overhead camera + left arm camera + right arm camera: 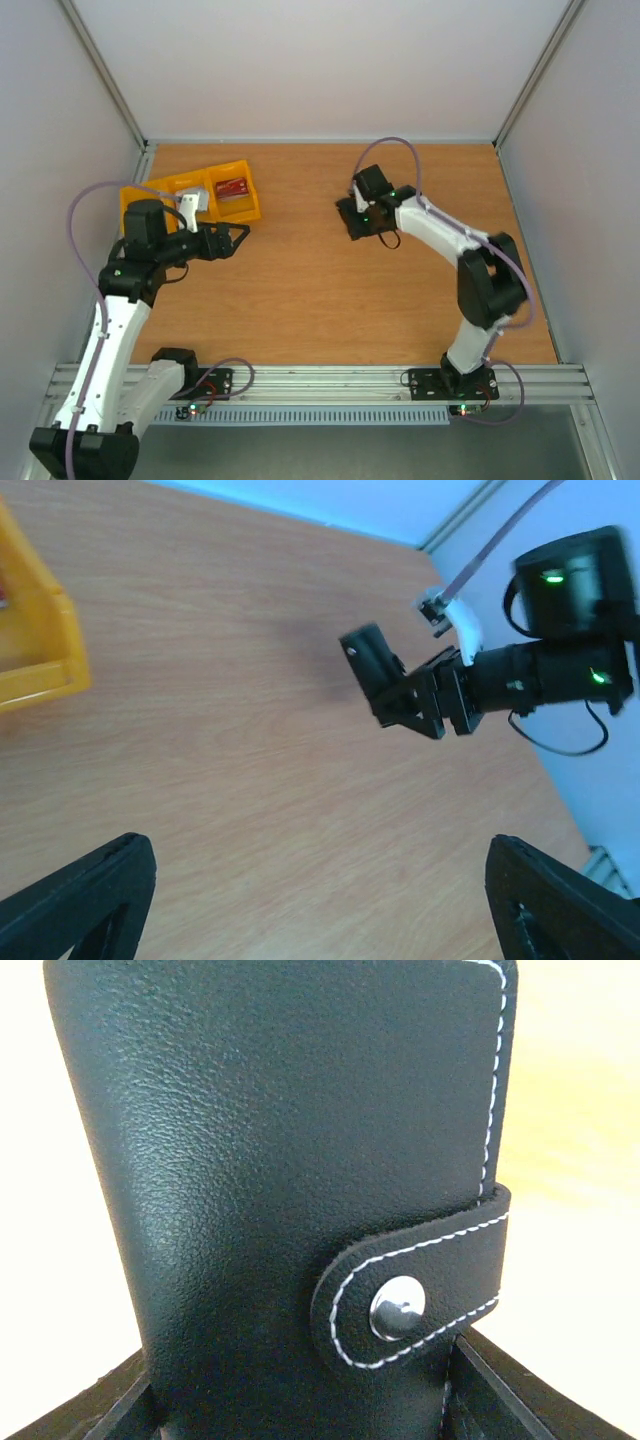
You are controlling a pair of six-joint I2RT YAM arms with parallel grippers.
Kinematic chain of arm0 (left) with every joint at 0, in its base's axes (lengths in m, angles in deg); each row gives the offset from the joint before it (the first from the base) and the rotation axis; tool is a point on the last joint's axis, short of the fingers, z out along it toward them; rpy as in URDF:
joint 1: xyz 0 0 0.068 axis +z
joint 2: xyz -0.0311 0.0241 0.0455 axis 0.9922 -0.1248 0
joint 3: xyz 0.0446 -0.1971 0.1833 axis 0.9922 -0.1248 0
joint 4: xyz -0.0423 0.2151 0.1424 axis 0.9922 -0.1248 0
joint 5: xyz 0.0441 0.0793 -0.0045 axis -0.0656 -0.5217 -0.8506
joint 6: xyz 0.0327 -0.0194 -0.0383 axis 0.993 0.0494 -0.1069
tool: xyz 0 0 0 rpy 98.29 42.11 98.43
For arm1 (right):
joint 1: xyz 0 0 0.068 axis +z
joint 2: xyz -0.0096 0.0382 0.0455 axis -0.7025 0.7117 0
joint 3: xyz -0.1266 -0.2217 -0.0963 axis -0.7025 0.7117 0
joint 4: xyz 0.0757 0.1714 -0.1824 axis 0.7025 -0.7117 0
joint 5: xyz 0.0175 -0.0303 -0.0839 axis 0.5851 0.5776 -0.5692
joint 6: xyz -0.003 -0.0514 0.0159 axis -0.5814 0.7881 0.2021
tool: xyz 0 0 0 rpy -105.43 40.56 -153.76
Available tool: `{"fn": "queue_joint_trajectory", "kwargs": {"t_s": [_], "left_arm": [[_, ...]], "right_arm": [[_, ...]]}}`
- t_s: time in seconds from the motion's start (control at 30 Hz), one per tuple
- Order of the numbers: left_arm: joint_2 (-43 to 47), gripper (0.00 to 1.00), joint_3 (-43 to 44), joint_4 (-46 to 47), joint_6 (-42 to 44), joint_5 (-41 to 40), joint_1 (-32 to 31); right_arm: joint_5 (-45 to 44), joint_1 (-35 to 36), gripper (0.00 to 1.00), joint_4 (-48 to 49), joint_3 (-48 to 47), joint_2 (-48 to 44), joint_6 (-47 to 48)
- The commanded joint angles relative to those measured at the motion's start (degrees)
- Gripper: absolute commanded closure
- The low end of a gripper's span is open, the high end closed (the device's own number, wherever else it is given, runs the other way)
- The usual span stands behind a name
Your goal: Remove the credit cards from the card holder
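The strap is snapped shut (398,1307) beside my right gripper, so next my left gripper takes the card holder's loose end (250,1055) before my right gripper opens the strap.
The card holder (300,1160) is a black wallet with white stitching, closed by a strap with a silver snap (398,1307). It is held above the table right of centre (352,215) and also shows in the left wrist view (372,665). My right gripper (300,1405) (357,217) is shut on it, one finger against each side edge. The credit cards are hidden inside the closed holder. My left gripper (238,236) (320,900) hangs open over bare wood to the left. Nothing lies between its fingers (90,900).
Yellow bins (205,172) stand at the back left beside my left arm; one holds a red card (232,187). A bin corner (40,650) shows at the left edge of the left wrist view. White walls close in the wooden table (300,290) on three sides.
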Motion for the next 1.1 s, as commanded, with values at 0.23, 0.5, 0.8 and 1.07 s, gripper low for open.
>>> {"fn": "queue_joint_trajectory", "kwargs": {"t_s": [0.23, 0.5, 0.8, 1.07], "left_arm": [[9.1, 0.01, -9.4, 34.1, -14.0, 7.7, -7.8], [13.1, 0.02, -10.1, 37.2, -17.2, 0.9, -8.0], [11.6, 0.71, -12.0, 38.9, -17.5, 2.9, -9.0], [12.4, 1.00, -10.1, 32.2, -15.6, -3.6, -9.1]], "right_arm": [[-0.1, 26.6, 0.59, 38.6, 7.7, -22.9, 3.9], [1.1, 35.2, 0.59, 47.3, 8.0, -23.2, 10.8], [1.0, 36.1, 0.60, 45.4, 5.6, -22.4, 14.0], [0.4, 35.3, 0.05, 36.0, 6.6, -28.1, 20.6]]}}
